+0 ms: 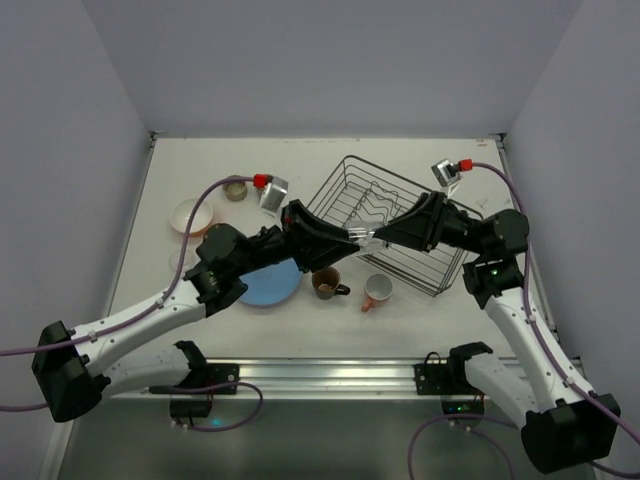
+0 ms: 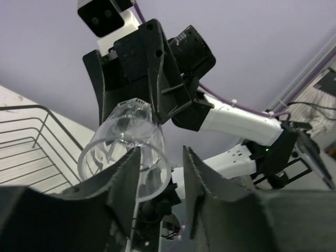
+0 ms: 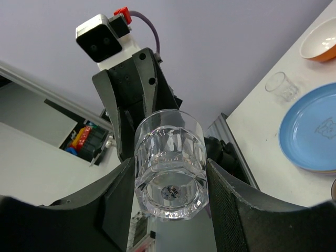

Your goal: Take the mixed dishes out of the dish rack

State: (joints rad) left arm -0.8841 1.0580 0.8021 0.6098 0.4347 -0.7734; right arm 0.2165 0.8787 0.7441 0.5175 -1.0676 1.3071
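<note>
My right gripper has the glass's base [image 3: 171, 195], far from the spot near the plate. So next my left gripper grasps the glass's rim [image 2: 167, 176] before my right one opens.
A clear glass [image 1: 365, 237] hangs in the air over the near-left side of the black wire dish rack [image 1: 410, 185], lying sideways between both arms. My right gripper [image 1: 380, 237] is shut on the glass [image 3: 170, 157] at its thick base, one finger on each side. My left gripper [image 1: 348, 242] faces it from the left. In the left wrist view the glass [image 2: 126, 136] shows its open mouth. Part of its rim lies between the partly closed jaws of my left gripper [image 2: 161, 149], and a gap shows at the right finger. A rack corner [image 2: 31, 136] sits lower left.
On the table left of the rack lie a light blue plate [image 1: 270, 283], an orange bowl [image 1: 190, 215] and an olive cup [image 1: 235, 190]. A brown mug [image 1: 326, 284] and a pink mug [image 1: 377, 291] stand in front of the rack. Another clear glass [image 3: 281, 86] stands near the plate [image 3: 310, 134].
</note>
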